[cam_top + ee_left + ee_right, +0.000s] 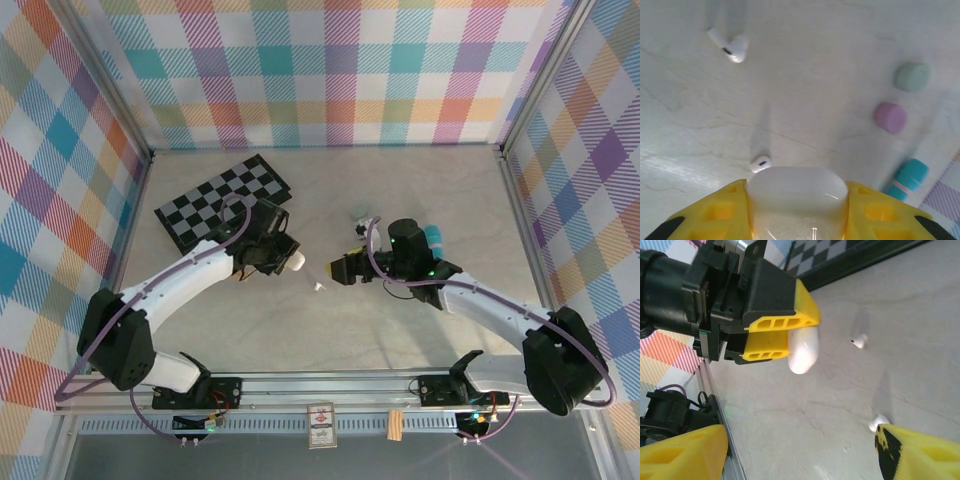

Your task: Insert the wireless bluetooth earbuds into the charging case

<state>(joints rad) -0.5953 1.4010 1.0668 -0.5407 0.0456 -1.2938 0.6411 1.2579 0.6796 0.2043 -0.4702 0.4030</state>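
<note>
The closed charging case [797, 197] is broadside in my left gripper, so its loose end [803, 362] should go into my right gripper before my left gripper grips the case again across its thickness.
My left gripper [290, 262] is shut on a white charging case [797, 197], pinched between its yellow fingers [725, 205] and lifted above the table. The right wrist view shows that case [803, 350] sticking out of the left jaws. Two white earbuds lie on the table: one [735, 47] farther off and one [760, 163] just beyond the case. My right gripper [338, 270] faces the left one, open with nothing between its fingers. One white earbud [879, 421] lies right beside its right fingertip [920, 455], the other [860, 341] farther away.
A mint case [912, 76] and a purple case [890, 117] rest on the table past the earbuds, with a teal cylinder [907, 180] near them. A checkered board [225, 200] lies at the back left. Plaid walls enclose the table.
</note>
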